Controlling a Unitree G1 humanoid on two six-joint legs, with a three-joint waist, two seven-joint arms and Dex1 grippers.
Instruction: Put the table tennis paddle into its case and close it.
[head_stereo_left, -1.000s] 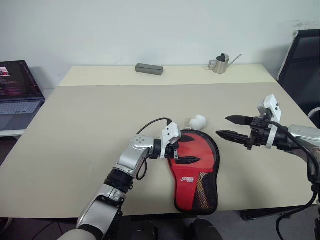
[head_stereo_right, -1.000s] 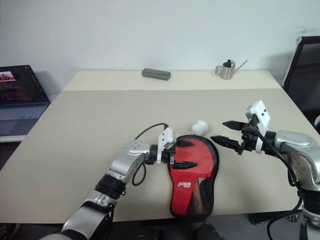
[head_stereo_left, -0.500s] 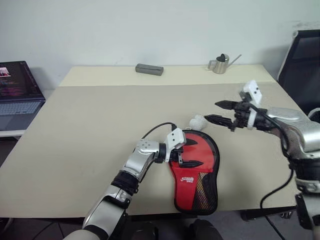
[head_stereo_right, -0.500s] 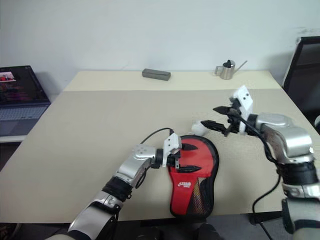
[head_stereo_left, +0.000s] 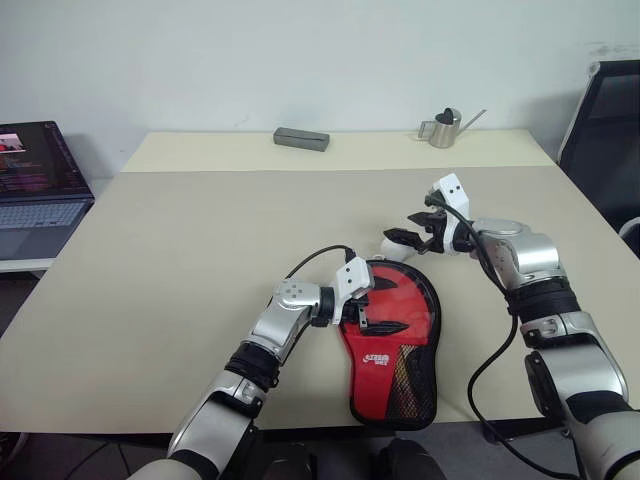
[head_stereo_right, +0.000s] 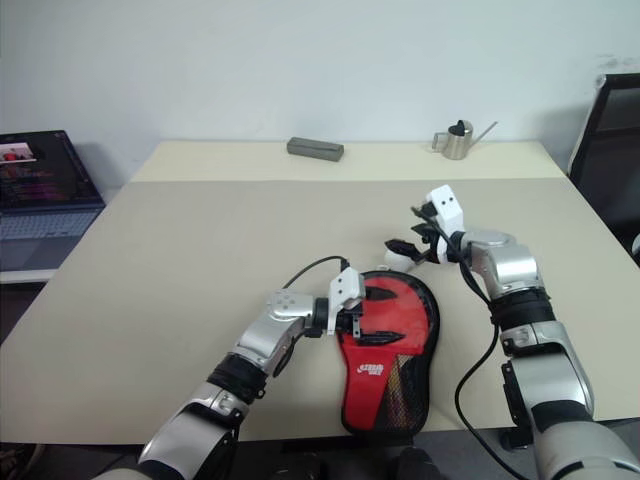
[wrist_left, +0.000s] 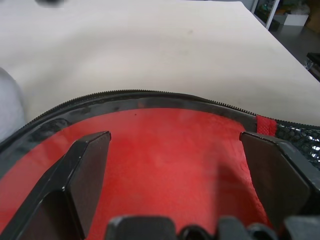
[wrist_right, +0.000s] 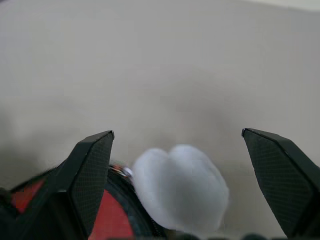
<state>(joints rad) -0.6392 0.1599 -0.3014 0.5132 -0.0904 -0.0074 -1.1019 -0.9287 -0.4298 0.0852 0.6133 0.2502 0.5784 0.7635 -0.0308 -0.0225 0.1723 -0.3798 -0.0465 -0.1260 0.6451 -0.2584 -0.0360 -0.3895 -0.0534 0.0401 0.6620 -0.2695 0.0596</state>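
The white pompom (wrist_right: 180, 190) is joined to the case's edge by a metal clip (wrist_right: 121, 171), so I expect the pompom to drag the zipper along that edge when I pull.
The case (head_stereo_left: 395, 345) lies flat near the table's front edge, red side up, with a black mesh pocket and white lettering. Its white pompom (head_stereo_left: 391, 246) rests on the table at the case's far end. My left gripper (head_stereo_left: 388, 305) is open, its fingers (wrist_left: 87, 170) spread low over the red round part of the case (wrist_left: 165, 155). My right gripper (head_stereo_left: 398, 226) is open just above and behind the pompom (wrist_right: 180, 185), which sits between its fingers without touching either. The table tennis paddle is out of view.
On the beige table (head_stereo_left: 180, 230), a grey rectangular box (head_stereo_left: 301, 139) and a small metal watering can (head_stereo_left: 442, 129) stand at the far edge. An open laptop (head_stereo_left: 35, 180) sits off to the left, and a black chair (head_stereo_left: 605, 110) to the right.
My right gripper has swung in from the right and come down over the pompom, staying open. The left gripper has stayed over the case.
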